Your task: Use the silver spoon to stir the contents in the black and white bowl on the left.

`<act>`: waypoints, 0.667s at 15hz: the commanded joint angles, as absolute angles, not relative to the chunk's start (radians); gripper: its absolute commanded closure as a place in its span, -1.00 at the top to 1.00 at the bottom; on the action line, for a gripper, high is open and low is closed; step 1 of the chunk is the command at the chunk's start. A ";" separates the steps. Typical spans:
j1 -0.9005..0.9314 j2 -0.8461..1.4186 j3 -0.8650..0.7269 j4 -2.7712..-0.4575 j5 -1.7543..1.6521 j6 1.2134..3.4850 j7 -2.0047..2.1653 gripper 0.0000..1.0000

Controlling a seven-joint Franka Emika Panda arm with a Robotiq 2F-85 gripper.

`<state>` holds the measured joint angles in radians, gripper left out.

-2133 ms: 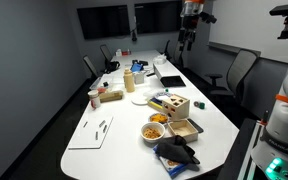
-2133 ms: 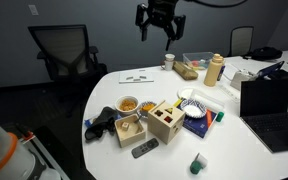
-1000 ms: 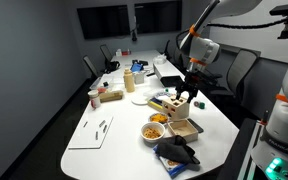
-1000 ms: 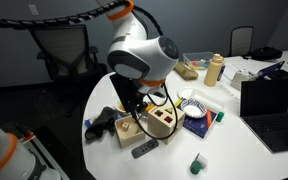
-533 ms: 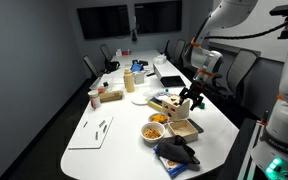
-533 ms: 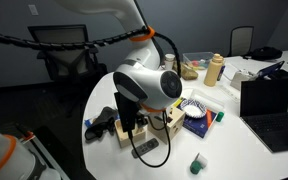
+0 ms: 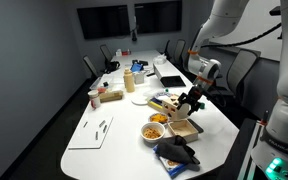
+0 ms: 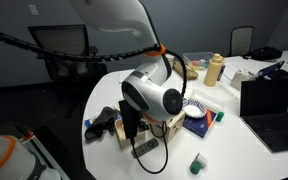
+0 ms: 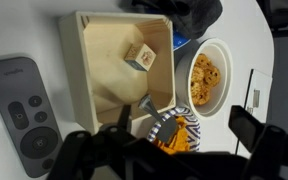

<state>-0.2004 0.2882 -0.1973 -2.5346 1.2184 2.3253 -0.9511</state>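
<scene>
The silver spoon's handle (image 9: 151,109) sticks up from the striped bowl (image 9: 184,134) between the robot's open fingers, so the gripper should go on descending until the fingers are on both sides of the handle, and then close.
In the wrist view the silver spoon (image 9: 144,106) rests with its scoop in the blue and white striped bowl (image 9: 187,119), which holds orange pieces. Its handle points up and left over the edge of a shallow wooden tray (image 9: 72,70). My gripper (image 9: 169,145) hangs just above the bowl, open. One dark finger (image 9: 89,155) is left of the bowl and the other is to its right; neither touches the spoon. In an exterior view the gripper (image 7: 188,103) is low over the tray area. In the other exterior view the arm (image 8: 149,95) hides bowl and spoon.
A white bowl of snacks (image 9: 209,75) sits right of the striped bowl. A small cube (image 9: 139,58) lies in the tray. A grey remote (image 9: 22,110) lies left of it and a black cloth (image 9: 189,12) beyond. A laptop (image 8: 269,105) stands on the table.
The arm came down from high above to just over the tray and bowls. In the last half second it moved only slightly.
</scene>
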 commanded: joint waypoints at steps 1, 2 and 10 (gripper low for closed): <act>-0.228 0.374 -0.179 -2.471 1.268 2.275 -0.995 1.00; -0.230 0.391 -0.177 -2.463 1.270 2.267 -0.994 1.00; -0.236 0.504 -0.163 -2.399 1.281 2.206 -0.978 1.00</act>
